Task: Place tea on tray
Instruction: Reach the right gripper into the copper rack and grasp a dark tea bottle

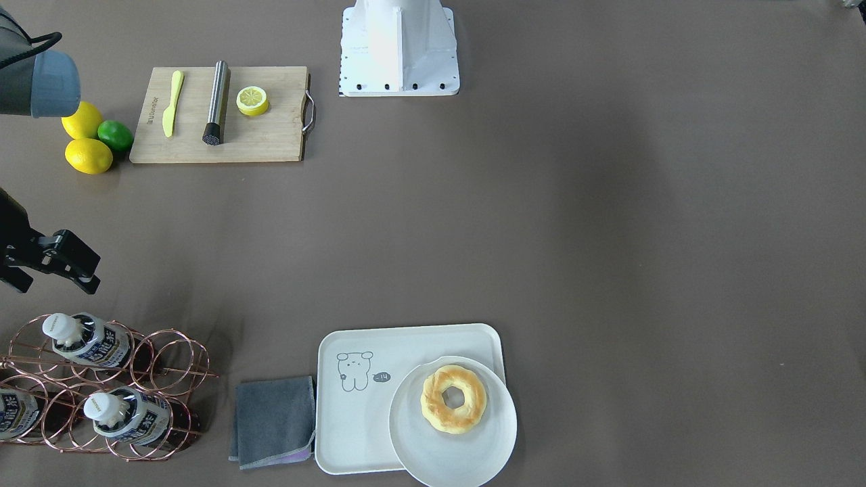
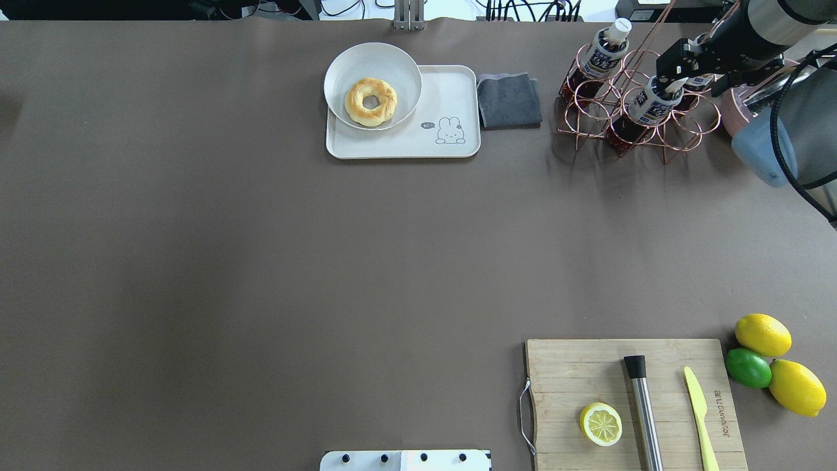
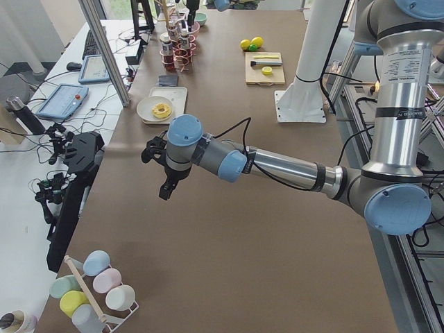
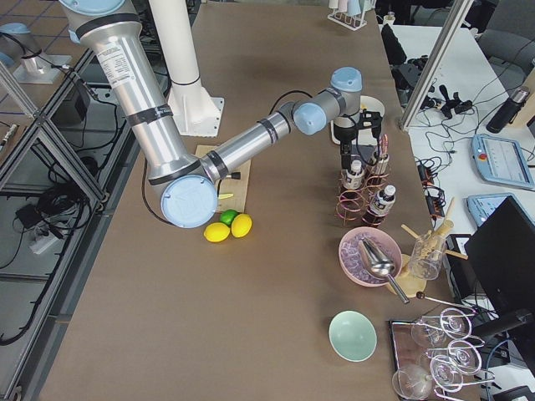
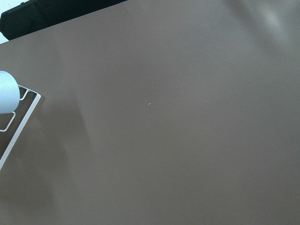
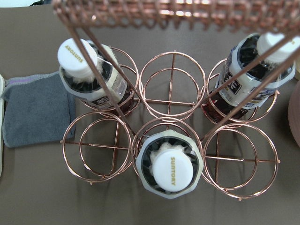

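Observation:
The copper wire ring [image 6: 165, 120] is open at the top, so the tea bottle [image 1: 99, 342] will slide straight up when I lift it, and the rack will stay where it is.
Three tea bottles stand in a copper wire rack [image 1: 169, 368]: one [image 1: 88, 338], a second [image 1: 128, 416] and a third at the view's edge [image 1: 13, 412]. The right wrist view looks down on their white caps, the nearest [image 6: 169, 164] in a front ring. My right gripper [image 1: 54, 277] hovers over the rack [image 2: 654, 131], open and empty, above the bottles [image 2: 650, 101]. The off-white tray [image 1: 365, 419] lies apart from the rack, with a white plate [image 1: 467, 460] overlapping it. My left gripper [image 3: 163, 173] hovers over bare table far from both, open and empty.
A doughnut [image 1: 453, 398] lies on the plate. A grey cloth [image 1: 274, 419] lies between tray and rack. A cutting board [image 1: 270, 135] holds a lemon half, a steel muddler and a yellow knife; two lemons and a lime [image 1: 115, 135] lie beside it. A pink bowl [image 4: 372, 255] stands past the rack.

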{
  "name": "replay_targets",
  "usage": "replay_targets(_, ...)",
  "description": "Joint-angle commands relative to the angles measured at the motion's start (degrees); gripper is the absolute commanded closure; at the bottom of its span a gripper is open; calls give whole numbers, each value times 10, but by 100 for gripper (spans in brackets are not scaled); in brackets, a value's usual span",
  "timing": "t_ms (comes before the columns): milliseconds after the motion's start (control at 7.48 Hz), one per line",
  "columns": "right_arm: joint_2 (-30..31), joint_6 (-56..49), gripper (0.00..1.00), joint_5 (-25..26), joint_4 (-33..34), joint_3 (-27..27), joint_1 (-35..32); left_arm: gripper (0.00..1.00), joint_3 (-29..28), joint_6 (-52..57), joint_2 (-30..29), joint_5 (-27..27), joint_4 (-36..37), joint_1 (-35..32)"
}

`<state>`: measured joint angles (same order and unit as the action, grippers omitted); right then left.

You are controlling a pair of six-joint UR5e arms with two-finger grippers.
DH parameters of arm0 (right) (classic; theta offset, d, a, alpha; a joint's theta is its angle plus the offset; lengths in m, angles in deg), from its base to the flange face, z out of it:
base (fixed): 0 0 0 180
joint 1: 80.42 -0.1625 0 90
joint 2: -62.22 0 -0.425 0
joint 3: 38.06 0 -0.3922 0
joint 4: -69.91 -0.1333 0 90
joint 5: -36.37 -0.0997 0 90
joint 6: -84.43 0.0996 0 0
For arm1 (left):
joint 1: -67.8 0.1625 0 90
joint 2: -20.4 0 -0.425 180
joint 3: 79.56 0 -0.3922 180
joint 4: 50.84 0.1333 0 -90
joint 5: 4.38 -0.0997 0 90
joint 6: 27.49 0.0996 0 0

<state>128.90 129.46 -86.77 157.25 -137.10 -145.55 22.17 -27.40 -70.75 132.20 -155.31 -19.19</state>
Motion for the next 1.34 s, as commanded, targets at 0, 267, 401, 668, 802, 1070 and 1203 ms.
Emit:
replay_targets(0,-4,2,28,35,-30,20,9,0,0,0,0,0,0,3)
replay_targets(267,-6,2,29,35,-67,49,9,0,0,0,0,0,0,4)
replay_targets(401,-8,3,31,35,-68,49,9,0,0,0,0,0,0,4)
replay_targets(668,-18,3,31,35,-67,52,7,0,0,1,0,0,-1,4)
replay_targets(802,-18,2,32,35,-67,53,5,0,0,1,0,0,-1,4)
replay_targets(1070,-17,-2,34,39,-68,55,5,0,-1,1,0,0,0,4)
replay_targets(1203,-18,-3,35,47,-68,57,7,0,-1,1,0,-1,-1,5)
